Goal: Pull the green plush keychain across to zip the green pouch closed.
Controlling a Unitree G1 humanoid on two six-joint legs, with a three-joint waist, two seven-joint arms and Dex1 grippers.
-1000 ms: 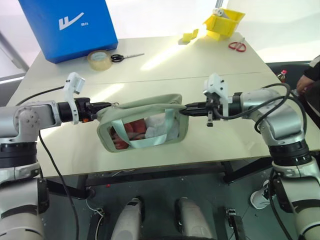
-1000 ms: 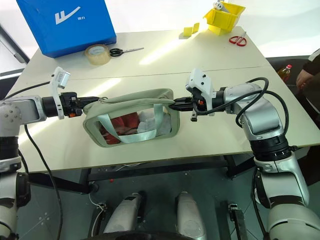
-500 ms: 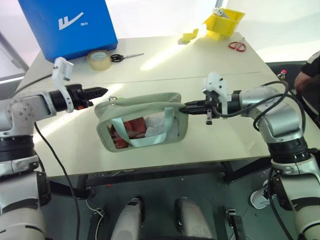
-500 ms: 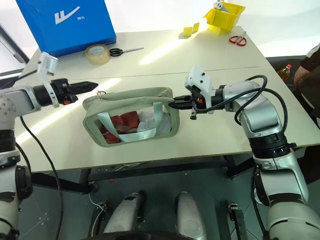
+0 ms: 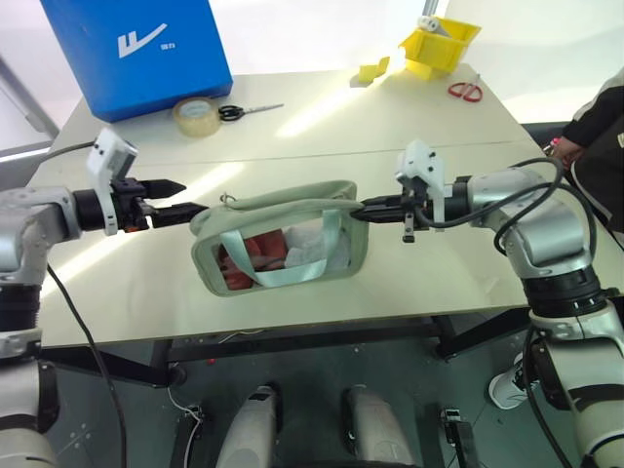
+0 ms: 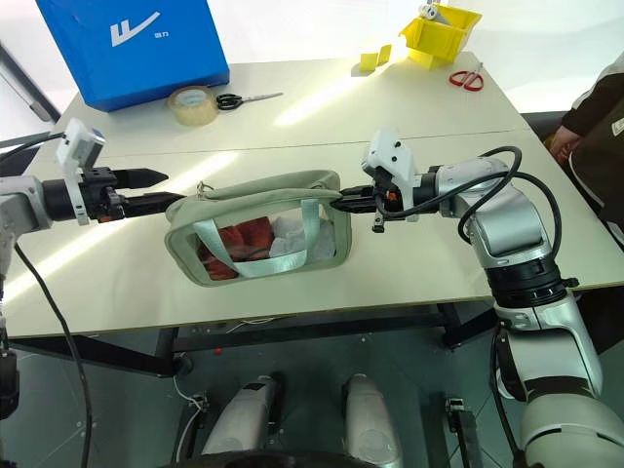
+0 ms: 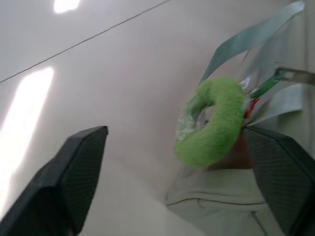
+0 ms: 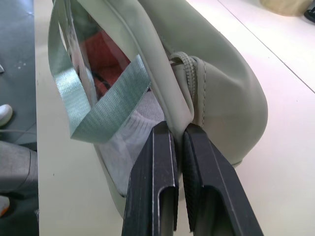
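Next, my left gripper lays the green plush keychain (image 7: 216,124) over the pouch's top (image 5: 276,202) for my right gripper, because the keychain hangs behind the pouch at my left gripper's end.
The green pouch (image 5: 283,244) rests on the table's front half, with red items showing through its clear side. My right gripper (image 5: 363,207) is shut on the fabric at the pouch's right end (image 8: 197,88). The green plush keychain (image 7: 211,128) dangles at the pouch's left end. It lies loose between the spread fingers of my left gripper (image 7: 174,132), and neither finger touches it. That left gripper (image 5: 190,195) stands open just left of the pouch.
A blue box (image 5: 136,49), a tape roll (image 5: 195,115) and black scissors (image 5: 244,110) sit at the back left. A yellow bin (image 5: 439,44), yellow-green blocks (image 5: 370,70) and red scissors (image 5: 464,91) are at the back right. A person (image 5: 595,136) stands at the right edge.
My left gripper let go at the pouch's left end, drew back to the left, rolled and opened. The right gripper kept its hold and stayed in place.
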